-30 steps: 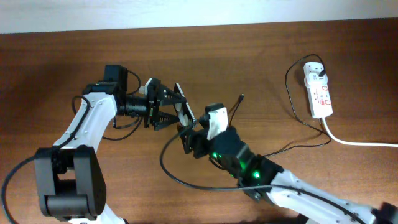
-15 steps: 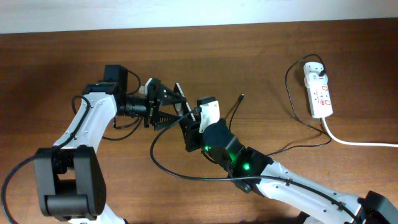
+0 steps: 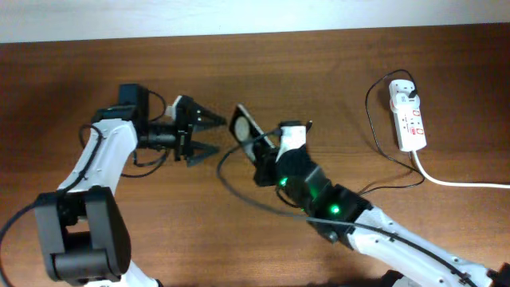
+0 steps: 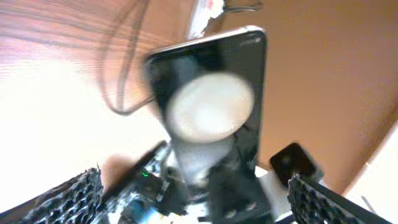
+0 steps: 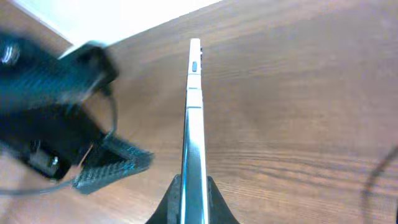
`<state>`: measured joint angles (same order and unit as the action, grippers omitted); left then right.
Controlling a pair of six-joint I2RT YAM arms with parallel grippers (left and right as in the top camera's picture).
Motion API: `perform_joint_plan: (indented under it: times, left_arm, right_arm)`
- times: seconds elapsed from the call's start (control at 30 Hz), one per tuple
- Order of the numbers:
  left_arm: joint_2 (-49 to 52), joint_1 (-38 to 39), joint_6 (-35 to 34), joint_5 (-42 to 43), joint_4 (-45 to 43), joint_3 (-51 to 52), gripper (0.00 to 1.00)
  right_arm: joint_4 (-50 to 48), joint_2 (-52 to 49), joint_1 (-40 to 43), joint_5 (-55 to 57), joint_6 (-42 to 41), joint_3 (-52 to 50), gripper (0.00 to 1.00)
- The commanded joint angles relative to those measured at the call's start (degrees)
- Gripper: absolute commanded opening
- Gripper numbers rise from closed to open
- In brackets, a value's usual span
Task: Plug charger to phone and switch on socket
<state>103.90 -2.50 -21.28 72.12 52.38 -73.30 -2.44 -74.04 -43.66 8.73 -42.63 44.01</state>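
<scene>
I should take the phone's upper end with my left gripper, because my right gripper is holding the phone's lower end next to the charger cable. That will free my right gripper for plugging.
The black phone stands on edge above the table, its lower end clamped in my right gripper, which is shut on it. In the right wrist view the phone is a thin upright edge between the gripper's two fingers. My left gripper hangs open just left of the phone, apart from it. Its view faces the phone and a white round spot, with open fingertips at the bottom corners. The thin black charger cable trails across the table. The white socket lies at far right.
The socket's thick white cord runs off the right edge. The left arm's base fills the lower left and the right arm crosses the lower middle. In the right wrist view one finger of the left gripper sits to the phone's left.
My right gripper has shut on the phone and carried it right. My left gripper has opened, let the phone go and drawn back to the left.
</scene>
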Motion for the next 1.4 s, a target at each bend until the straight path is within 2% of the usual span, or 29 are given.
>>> perform_joint_plan:
  times: [0.0,0.1,0.17,0.27,0.3,0.33,0.43,0.57,0.7,0.77,0.87,1.03,1.1,1.17,1.3,1.37]
  left_arm:
    - [-6.6,-3.6,11.3,-7.3,3.0,-0.3,0.99]
    - [-14.1,-7.8,20.7,-12.1,9.2,-0.3,1.00]
    - [-18.8,-11.7,25.9,-15.6,13.5,-0.2,1.00]
    - [-25.9,-19.5,28.9,-15.9,15.4,3.7,1.00]
    - [-27.2,-21.6,28.9,-13.9,14.9,6.3,1.00]
    - [-28.0,-24.0,28.9,-5.9,13.3,11.6,1.00]
    - [-27.9,-24.9,28.4,5.5,8.5,20.3,1.00]
    - [-27.8,-24.8,19.3,7.2,6.3,25.9,0.99]
    - [-27.8,-21.8,2.3,2.5,-2.4,25.9,0.99]
    - [-27.8,-17.5,-9.4,-1.9,-10.1,25.9,0.99]
    - [-27.8,-10.2,-22.5,-6.9,-20.7,25.9,0.99]
    - [-27.8,-1.0,-40.8,-15.8,-31.0,25.9,0.99]
    - [-27.8,1.4,-45.9,-19.1,-32.0,25.9,0.99]
    - [-27.7,3.7,-50.9,-20.6,-32.5,25.9,0.94]
    - [-27.7,5.8,-53.2,-23.3,-35.7,25.9,0.86]
    - [-27.7,6.1,-58.2,-23.8,-35.9,25.9,0.85]
  right_arm:
    - [0.2,2.2,3.1,-5.4,-13.4,0.9,0.04]
    - [0.3,2.2,4.6,-10.9,-21.9,0.9,0.04]
    - [0.3,2.2,5.4,-14.4,-23.6,0.9,0.04]
    - [0.0,2.2,5.5,-16.8,-32.2,0.3,0.04]
    - [-0.1,2.2,5.5,-17.0,-34.5,0.0,0.04]
    - [-1.3,2.2,5.5,-17.7,-37.0,-0.5,0.04]
    - [-5.4,2.0,5.4,-19.4,-37.4,-1.1,0.04]
    - [-6.0,0.5,5.4,-21.2,-41.1,-1.1,0.04]
    - [-6.0,-1.7,5.4,-23.1,-44.7,-1.1,0.04]
    - [-6.6,-2.3,5.4,-23.8,-44.9,-1.1,0.04]
    - [-7.1,-2.3,5.4,-23.8,-45.9,-1.1,0.04]
    - [-7.4,-2.3,5.4,-27.9,-53.9,-1.1,0.04]
    - [-7.4,-2.3,5.4,-28.7,-54.3,-1.1,0.04]
    - [-7.4,-2.3,5.4,-28.7,-54.4,-1.1,0.04]
    - [-7.2,-2.3,5.4,-30.7,-55.9,-1.1,0.04]
    - [-7.2,-2.3,5.4,-31.0,-56.4,-1.1,0.04]
